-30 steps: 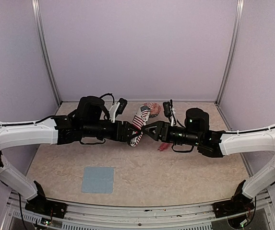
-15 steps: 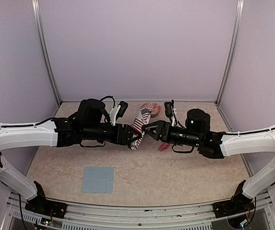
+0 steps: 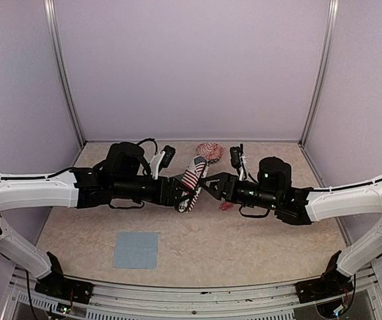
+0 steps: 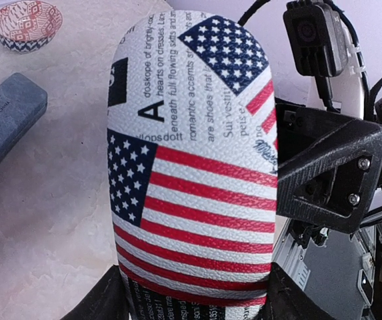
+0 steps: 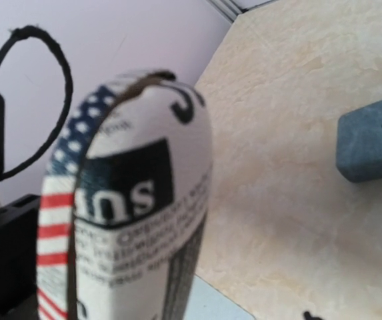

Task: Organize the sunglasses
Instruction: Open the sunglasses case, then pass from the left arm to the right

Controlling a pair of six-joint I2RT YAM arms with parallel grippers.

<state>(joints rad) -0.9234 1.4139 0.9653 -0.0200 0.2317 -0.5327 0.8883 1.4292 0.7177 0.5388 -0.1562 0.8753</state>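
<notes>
I need to open the flag-print glasses case, which is shut along its seam (image 5: 75,200), so my right gripper should pull the flag-print case's edge (image 3: 205,171) back while my left gripper keeps the flag-print case's lower end steady.
A hard, hinged glasses case (image 3: 192,180) printed with a US flag and newsprint hangs above the table between my two grippers. My left gripper (image 3: 181,193) is shut on its lower end, with a black finger on each side in the left wrist view (image 4: 191,297). My right gripper (image 3: 209,187) is part open at the glasses case's other edge, and its finger (image 4: 324,173) presses on that side. The right wrist view shows the glasses case (image 5: 137,220) edge-on, with its own fingers out of frame. The slim pink-red sunglasses (image 3: 227,205) lie on the table under the right arm. The dark reddish-brown pair is not in view.
A blue-teal hard case (image 4: 7,123) lies on the table to one side and also shows in the right wrist view (image 5: 374,137). A red patterned bowl (image 3: 209,149) stands at the back centre. A pale blue cloth (image 3: 136,250) lies near the front left.
Both grippers have come slightly down and toward the near side with the glasses case between them. The bowl behind shows more fully.
</notes>
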